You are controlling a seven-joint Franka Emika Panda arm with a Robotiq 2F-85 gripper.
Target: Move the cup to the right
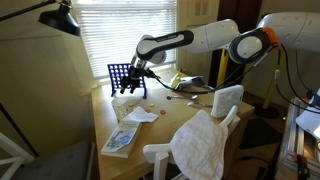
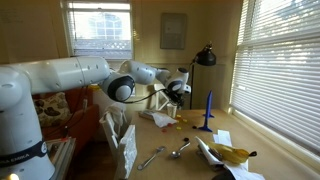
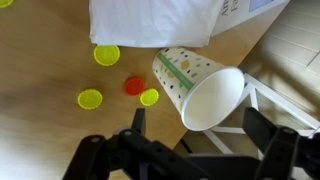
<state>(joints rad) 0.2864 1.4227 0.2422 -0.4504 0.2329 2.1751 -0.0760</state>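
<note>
I should keep moving my gripper toward the cup's opening [image 3: 213, 98] and close it until it pinches the cup's side, because the cup's near rim [image 3: 187, 118] is in the gap between the gripper's open fingers.
In the wrist view the cup [image 3: 195, 85], whitish with small dots and a green band, is tilted with its open mouth toward the camera, near the wooden table's edge. My gripper [image 3: 198, 125] is open, with a dark finger on each side of the cup's rim and a gap to it on both sides. In both exterior views the gripper [image 1: 130, 86] [image 2: 178, 90] hangs low over the table by the blue grid game [image 1: 122, 74] [image 2: 207, 110]. The cup stands on the table there, just below the gripper.
Yellow discs [image 3: 106, 54] and a red disc [image 3: 134, 86] lie left of the cup, with a white sheet [image 3: 150, 20] beyond it. A white chair frame [image 3: 272, 100] is past the table edge. A white cloth [image 1: 205, 142] and white box [image 1: 228, 98] are nearby.
</note>
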